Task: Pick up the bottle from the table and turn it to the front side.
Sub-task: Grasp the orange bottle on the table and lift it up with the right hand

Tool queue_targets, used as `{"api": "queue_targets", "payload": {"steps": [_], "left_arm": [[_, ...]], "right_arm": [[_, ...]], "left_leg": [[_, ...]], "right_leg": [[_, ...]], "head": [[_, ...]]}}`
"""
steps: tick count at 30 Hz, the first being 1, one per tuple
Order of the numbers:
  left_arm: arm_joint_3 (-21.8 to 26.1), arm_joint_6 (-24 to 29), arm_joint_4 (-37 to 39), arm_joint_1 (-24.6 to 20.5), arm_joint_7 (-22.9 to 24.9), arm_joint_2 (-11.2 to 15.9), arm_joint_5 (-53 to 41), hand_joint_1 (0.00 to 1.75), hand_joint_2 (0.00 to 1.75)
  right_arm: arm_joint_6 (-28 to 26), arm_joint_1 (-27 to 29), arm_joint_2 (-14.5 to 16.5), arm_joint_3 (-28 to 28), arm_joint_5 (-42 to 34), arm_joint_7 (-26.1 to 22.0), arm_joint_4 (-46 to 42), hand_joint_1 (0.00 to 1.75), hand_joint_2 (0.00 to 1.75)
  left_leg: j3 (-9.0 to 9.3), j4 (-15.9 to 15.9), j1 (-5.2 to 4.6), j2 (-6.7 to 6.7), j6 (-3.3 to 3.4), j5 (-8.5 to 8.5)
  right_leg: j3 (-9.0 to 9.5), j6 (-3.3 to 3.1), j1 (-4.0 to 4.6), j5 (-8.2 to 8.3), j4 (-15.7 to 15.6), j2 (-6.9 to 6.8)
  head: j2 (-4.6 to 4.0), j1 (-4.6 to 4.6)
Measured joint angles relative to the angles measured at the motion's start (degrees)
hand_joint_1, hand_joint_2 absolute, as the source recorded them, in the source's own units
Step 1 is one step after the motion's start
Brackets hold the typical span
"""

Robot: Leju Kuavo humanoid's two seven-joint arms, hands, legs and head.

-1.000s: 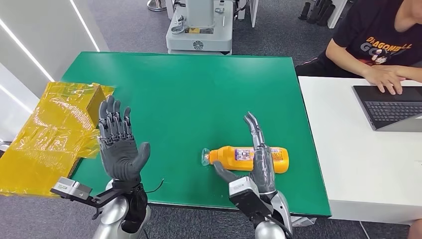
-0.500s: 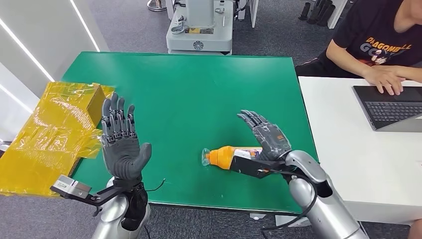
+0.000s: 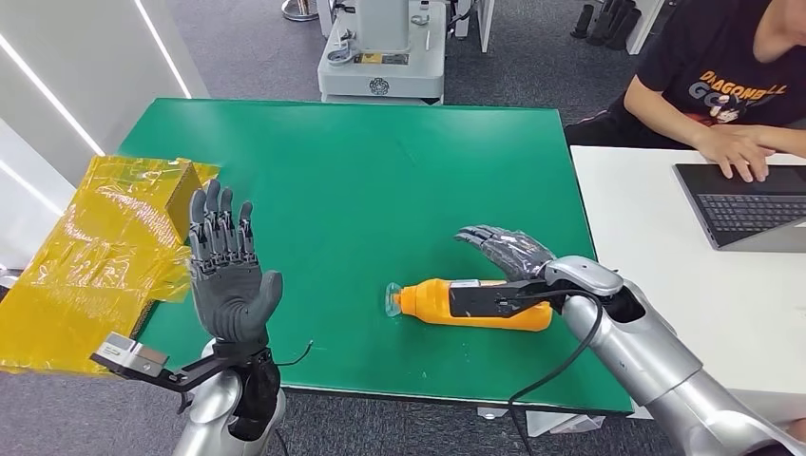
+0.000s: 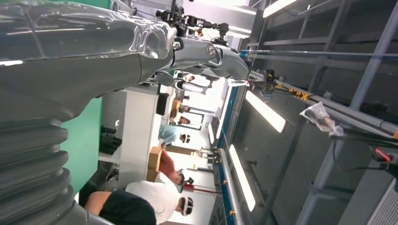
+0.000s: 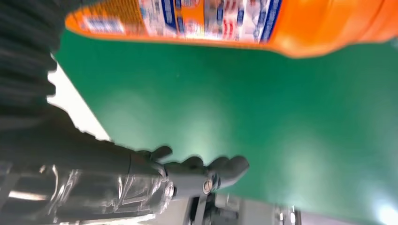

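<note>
The clear cap (image 3: 393, 299) should stay on the bottle when I carry it, because the cap sits straight and close against the orange neck (image 3: 409, 300).
An orange bottle (image 3: 432, 301) with a clear cap lies on its side on the green table (image 3: 361, 180), cap pointing left. My right hand (image 3: 507, 253) hovers palm down just over the bottle's far side, fingers spread, holding nothing. The right wrist view shows the bottle's printed label (image 5: 220, 16) close above the green mat and my fingers (image 5: 202, 176) stretched out apart from it. My left hand (image 3: 224, 275) is raised upright near the table's front left, palm forward, fingers apart and empty.
Crumpled yellow plastic with a box (image 3: 90, 252) lies on the table's left side. A white desk (image 3: 665, 285) with a laptop (image 3: 741, 204) adjoins on the right, where a person (image 3: 732, 85) sits typing. A grey machine base (image 3: 380, 57) stands behind the table.
My right arm has swung out to the right and the hand has turned from edge-on to palm down over the bottle. The bottle and the left hand stay put.
</note>
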Motion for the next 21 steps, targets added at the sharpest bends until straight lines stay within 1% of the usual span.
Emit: {"api": "queue_targets", "payload": {"steps": [6,12,17,21], "left_arm": [[0.0,0.4,0.0,0.1,0.0,0.4,0.3,0.0,1.75],[0.0,1.0,0.0,0.1,0.0,0.9,0.6,0.0,1.75],[0.0,1.6,0.0,0.1,0.0,1.1,0.9,0.0,1.75],[0.0,1.6,0.0,0.1,0.0,1.1,0.9,0.0,1.75]], "right_arm": [[-0.4,-0.9,-0.3,3.6,-2.5,-0.7,2.5,0.0,1.75],[0.5,-1.6,-0.4,7.1,-3.6,-0.9,4.8,0.0,1.75],[1.0,-1.7,-0.6,9.1,-2.3,1.2,6.5,0.0,1.75],[0.4,-1.6,-1.5,10.3,-1.1,3.1,7.6,0.0,1.75]], "left_leg": [[0.0,0.0,0.0,0.0,0.0,0.0],[0.0,0.0,0.0,0.0,0.0,0.0],[0.0,0.0,0.0,0.0,0.0,0.0],[0.0,0.0,0.0,-0.01,0.0,0.0]], "right_leg": [[0.0,0.0,0.0,0.0,0.0,0.0],[0.0,0.0,0.0,0.0,0.0,0.0],[0.0,0.0,0.0,0.0,0.0,-0.01],[0.0,0.0,0.0,0.0,0.0,-0.01]], "head": [[0.0,0.01],[0.0,-0.01],[0.0,0.0],[0.0,0.01]]}}
